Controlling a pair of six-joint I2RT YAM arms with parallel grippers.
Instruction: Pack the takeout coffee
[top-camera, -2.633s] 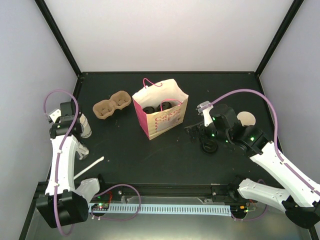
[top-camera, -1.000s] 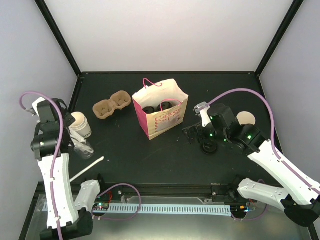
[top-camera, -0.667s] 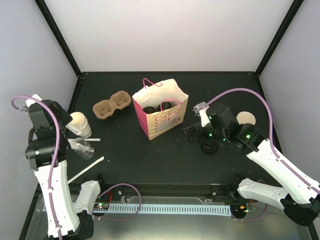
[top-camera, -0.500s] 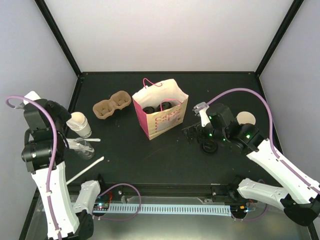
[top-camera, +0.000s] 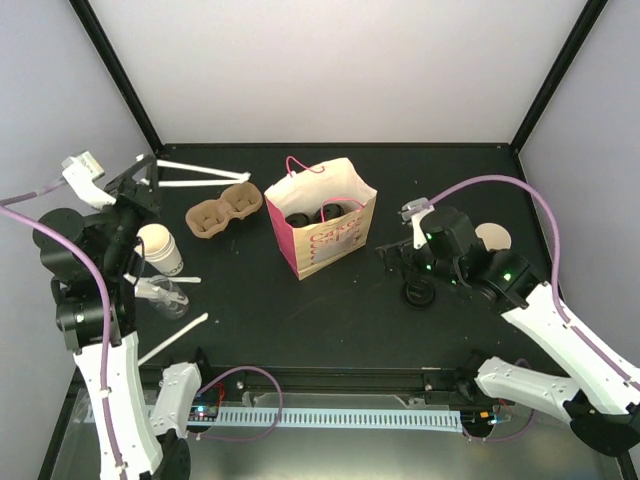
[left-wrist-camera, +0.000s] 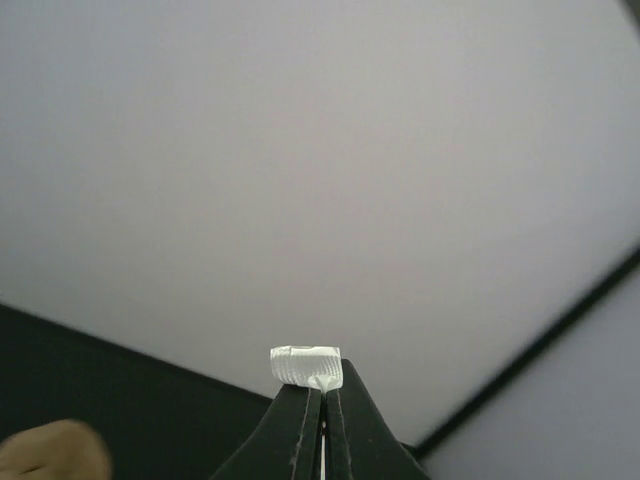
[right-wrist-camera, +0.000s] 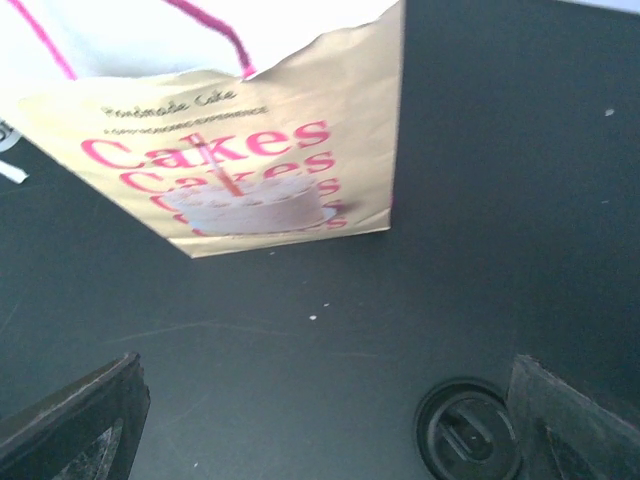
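I should go on moving my left gripper toward the paper bag before letting go of the straws inside it, because the white straws' free ends (top-camera: 240, 178) are pointing toward the paper bag's opening (top-camera: 325, 197).
One takeout coffee cup (top-camera: 160, 248), white-topped, rests at the table's left. A second cup (top-camera: 492, 237) shows partly behind the right arm. The brown pulp two-cup tray (top-camera: 224, 212) lies with both pockets bare, left of the cake-printed paper bag (top-camera: 322, 228) (right-wrist-camera: 250, 170). My left gripper (top-camera: 150, 172) (left-wrist-camera: 322, 385) is raised above the cup and shut on thin white straws (top-camera: 205, 174); their ribbed end (left-wrist-camera: 305, 364) pokes out past the fingertips. My right gripper (top-camera: 400, 262) (right-wrist-camera: 320, 440) hangs open low over the table right of the bag, nothing between its fingers.
A black lid (top-camera: 418, 292) (right-wrist-camera: 468, 440) lies on the table just under the right gripper. Dark round things sit inside the bag. A clear plastic piece (top-camera: 165, 297) and a loose white straw (top-camera: 175, 336) lie near the front left, by the left arm.
The left arm has swung up and back from beside the cup, carrying the white straws, which now point right toward the tray. The right arm has barely shifted.
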